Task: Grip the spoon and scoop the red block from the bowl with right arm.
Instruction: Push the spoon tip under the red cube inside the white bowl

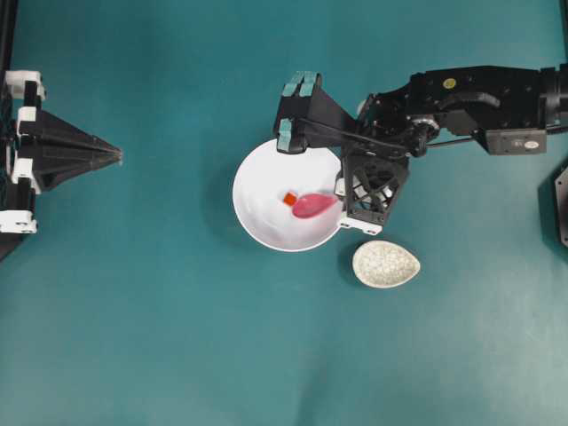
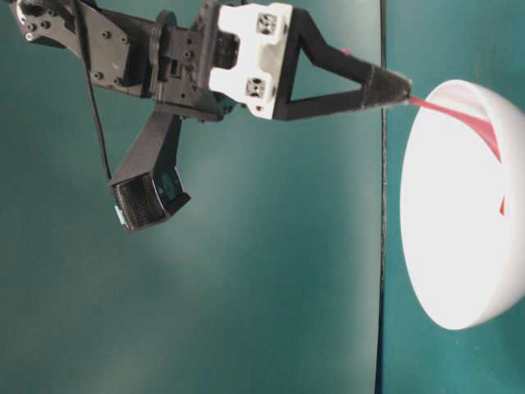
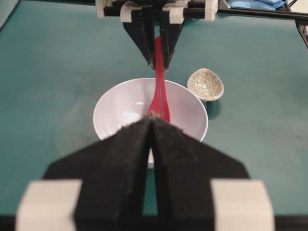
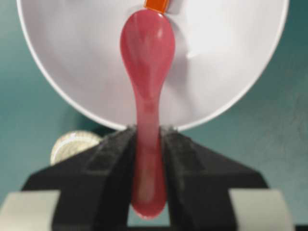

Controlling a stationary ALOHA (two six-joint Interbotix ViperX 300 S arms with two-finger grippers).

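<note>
The red block [image 1: 290, 199] is in front of the spoon's tip. My right gripper should push the block toward the bowl's side [image 1: 251, 176], then pull back and work the spoon's tip under the block.
The white bowl [image 1: 257, 191] sits mid-table. Inside it lies the tiny red block [image 1: 289, 199], touching the tip of the pink spoon [image 1: 312, 206]. My right gripper [image 1: 343, 199] is shut on the spoon's handle at the bowl's right rim. In the right wrist view the spoon [image 4: 147, 57] runs from between the black fingers [image 4: 185, 154] into the bowl [image 4: 226, 57], its scoop tip against the block [image 4: 156, 4]. The side view shows the handle [image 2: 455, 115] sloping down into the bowl [image 2: 451, 230] from the gripper [image 2: 402, 89]. My left gripper [image 1: 115, 157] rests shut and empty at the far left.
A small oval cream speckled dish [image 1: 386, 264] sits just right of and below the bowl, close under the right wrist. The right arm's camera housing [image 1: 297, 111] overhangs the bowl's upper rim. Bare teal table [image 1: 177, 337] surrounds the bowl.
</note>
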